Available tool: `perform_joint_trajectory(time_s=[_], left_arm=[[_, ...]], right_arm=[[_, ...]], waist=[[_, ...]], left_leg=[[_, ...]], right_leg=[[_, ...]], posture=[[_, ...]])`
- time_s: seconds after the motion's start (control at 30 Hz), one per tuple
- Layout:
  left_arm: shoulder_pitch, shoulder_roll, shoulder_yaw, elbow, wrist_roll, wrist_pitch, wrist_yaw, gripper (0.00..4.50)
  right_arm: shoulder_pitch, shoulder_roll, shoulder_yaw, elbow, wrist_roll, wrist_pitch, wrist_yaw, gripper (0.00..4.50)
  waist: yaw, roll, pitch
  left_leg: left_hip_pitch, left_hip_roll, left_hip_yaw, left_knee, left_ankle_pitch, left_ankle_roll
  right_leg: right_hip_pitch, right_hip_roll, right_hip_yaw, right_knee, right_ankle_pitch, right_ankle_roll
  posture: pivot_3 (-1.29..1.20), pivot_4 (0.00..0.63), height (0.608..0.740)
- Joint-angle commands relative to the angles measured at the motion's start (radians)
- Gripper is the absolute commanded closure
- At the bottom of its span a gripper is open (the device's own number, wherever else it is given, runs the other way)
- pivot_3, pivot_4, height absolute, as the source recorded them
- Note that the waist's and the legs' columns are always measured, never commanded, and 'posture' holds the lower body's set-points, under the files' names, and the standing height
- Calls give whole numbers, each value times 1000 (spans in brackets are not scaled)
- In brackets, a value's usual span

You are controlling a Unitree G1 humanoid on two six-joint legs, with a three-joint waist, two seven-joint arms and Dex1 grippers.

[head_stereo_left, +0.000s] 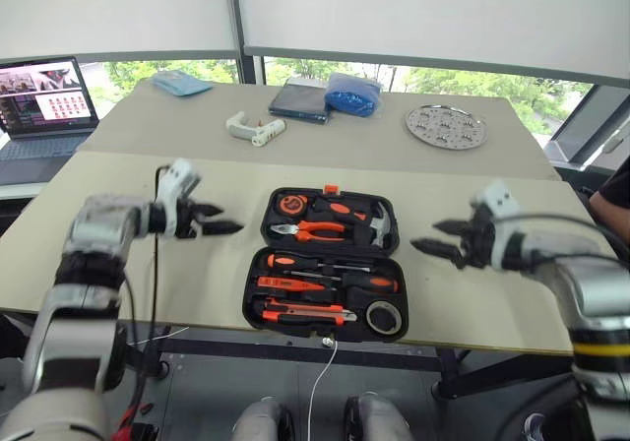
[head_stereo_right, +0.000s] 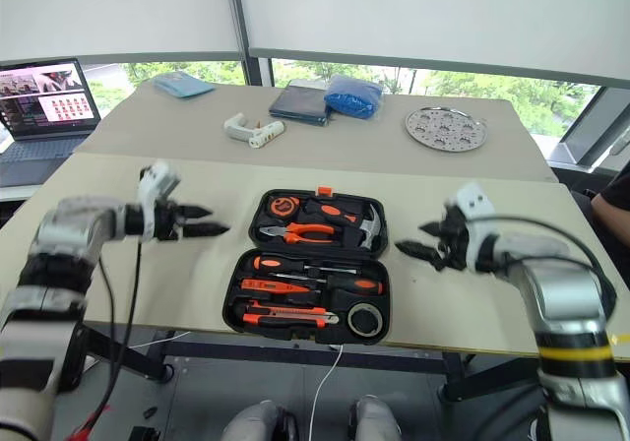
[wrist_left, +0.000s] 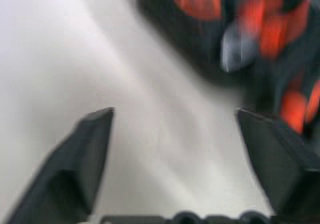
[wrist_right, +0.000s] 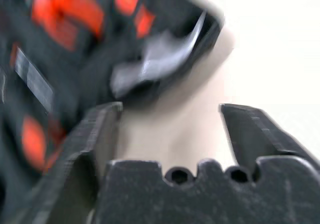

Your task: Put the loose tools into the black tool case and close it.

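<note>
The tape measure, pliers and hammer (head_stereo_left: 319,231) rest in fitted hollows (head_stereo_left: 292,205). I expect them to stay in place in the lid as I swing it up.
The black tool case (head_stereo_left: 254,285) lies open and flat on the near table, between my two arms. In its near half lie two orange-and-black screwdrivers (head_stereo_left: 295,261) (head_stereo_left: 369,283), a slim orange tester (head_stereo_left: 285,283), an orange-black utility knife (head_stereo_left: 300,312) and a dark tape roll (head_stereo_left: 383,317). The far half holds pliers, a hammer and a tape measure. My left gripper (head_stereo_left: 226,219) hovers open, left of the case, pointing at it. My right gripper (head_stereo_left: 427,236) hovers open on the case's right side. Both wrist views show spread fingers (wrist_left: 85,149) (wrist_right: 95,139) with nothing between them.
On the far table lie a white pistol-shaped tool (head_stereo_left: 254,129), a dark flat pouch (head_stereo_left: 300,101), a blue bag (head_stereo_left: 352,94), a blue cloth (head_stereo_left: 180,83) and a round perforated metal plate (head_stereo_left: 446,126). A laptop (head_stereo_left: 44,96) stands far left. A white cable (head_stereo_left: 323,367) hangs off the front edge.
</note>
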Motion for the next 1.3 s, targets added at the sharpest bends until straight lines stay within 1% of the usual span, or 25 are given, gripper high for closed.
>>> perform_joint_trajectory(time_s=[0.03,0.1,0.2,0.3,0.33,0.4,0.43,0.47,0.53,0.57,0.6,0.63,0.67,0.7,0.77,0.8,0.83,0.87,0.93,1.0,1.13,1.2,1.3], left_arm=[[-103,-67,58,138,-21,70,124,0],[-148,-107,65,197,-17,93,158,0],[-168,-148,34,235,9,89,167,0],[-155,-155,-16,235,44,87,134,725],[-148,-154,-31,229,51,89,119,1161],[-141,-151,-42,219,52,119,97,1862],[-136,-148,-42,223,57,114,99,2292],[-134,-146,-40,230,58,117,104,2694],[-131,-143,-37,238,62,116,109,3380],[-129,-140,-34,239,63,116,110,3834],[-127,-138,-33,240,64,115,109,4072],[-126,-137,-32,239,64,115,108,4463],[-125,-136,-31,238,64,117,107,4500],[-122,-134,-27,232,59,119,105,4500],[-115,-132,-15,211,46,121,99,4500],[-104,-134,2,184,36,78,108,4500],[-81,-137,15,142,37,-27,120,4500],[-56,-142,27,96,39,-128,134,4500],[-32,-155,65,17,17,-210,162,4500],[-16,-169,102,-49,-14,-241,179,4500],[19,-183,121,-149,-35,-288,189,4500],[40,-185,119,-180,-32,-322,195,4500],[72,-194,107,-205,-13,-391,212,4500]], right_arm=[[-87,46,-6,86,15,109,-84,37],[-138,88,1,148,6,141,-133,37],[-185,131,19,251,-29,138,-199,37],[-188,144,46,277,-41,135,-209,751],[-185,146,53,276,-40,137,-208,1135],[-176,148,71,265,-39,140,-205,1736],[-172,151,76,263,-40,137,-210,2170],[-168,153,80,260,-40,136,-214,2505],[-162,155,86,255,-41,134,-217,3086],[-160,157,90,249,-39,137,-216,3528],[-159,158,92,243,-38,141,-216,3763],[-158,159,93,239,-36,143,-216,4201],[-158,159,94,236,-35,146,-216,4474],[-163,161,93,232,-32,147,-218,4474],[-178,165,87,232,-34,137,-229,4474],[-186,166,84,234,-36,128,-233,4474],[-193,165,82,232,-42,102,-235,4474],[-200,164,80,228,-48,72,-235,4474],[-214,165,68,215,-62,6,-249,4474],[-225,167,55,202,-78,-63,-274,4474],[-230,171,45,187,-102,-162,-302,4474],[-225,174,47,170,-125,-236,-315,4474],[-176,162,92,132,-198,-400,-316,4474]], waist=[[-3,0,0],[-12,0,0],[-21,0,0],[-27,0,0],[-29,0,0],[-33,0,0],[-32,0,0],[-32,0,0],[-29,0,0],[-28,0,0],[-28,1,0],[-28,0,-1],[-28,0,-1],[-28,0,-1],[-28,0,-1],[-29,0,-1],[-31,1,-1],[-32,1,-1],[-32,1,-1],[-31,1,-1],[-31,1,-1],[-33,1,-1],[-38,1,0]], left_leg=[[0,0,0,0,0,0],[-1,-1,1,0,0,0],[-2,-2,2,-3,0,0],[-3,-2,4,-5,0,0],[-4,-2,5,-6,0,0],[-3,-2,5,-7,0,-1],[-2,-2,5,-7,0,-1],[-1,-2,5,-7,0,-1],[0,-2,5,-6,0,-1],[0,-2,5,-4,0,-1],[1,-2,5,-4,-1,-2],[2,-2,5,-4,-1,-3],[2,-2,5,-4,-2,-5],[3,-2,5,-4,-4,-8],[3,-2,5,-4,-3,-8],[3,-2,5,-4,-3,-8],[3,-2,5,-4,-2,-7],[3,-2,5,-4,-2,-7],[3,-2,5,-4,-2,-7],[1,-2,5,-4,-1,-9],[-4,-2,7,-4,0,-11],[-4,-2,7,-4,5,-4],[-5,-1,8,-5,5,-4]], right_leg=[[0,0,0,0,0,-1],[-1,1,0,0,2,-5],[-2,1,0,1,2,-4],[-3,2,-1,1,1,-3],[-4,2,-1,1,1,-3],[-4,2,-1,1,1,-2],[-3,2,-1,0,1,-2],[-1,1,-1,0,0,-2],[-1,0,0,-1,-1,1],[-1,-1,0,-1,-3,3],[-1,-1,1,0,-3,3],[0,-2,1,0,-3,3],[0,-2,2,1,-2,3],[0,-2,1,1,-2,3],[0,-2,2,2,-1,1],[0,-2,1,2,1,-3],[0,-1,1,2,1,-3],[0,-1,2,2,1,-3],[0,-2,2,2,2,-4],[-1,-2,2,1,4,-5],[-7,-2,2,1,6,-5],[-7,-1,2,1,6,-6],[-9,0,3,1,6,-6]], posture=[[0,150,718],[0,150,718],[0,150,718],[0,150,718],[0,150,718],[0,150,718],[0,150,718],[0,150,718],[0,150,718],[0,150,718],[0,150,718],[0,150,718],[0,150,718],[0,150,718],[0,150,718],[0,150,718],[0,150,718],[0,150,718],[0,150,718],[0,150,718],[0,150,718],[0,150,718],[0,150,718]])
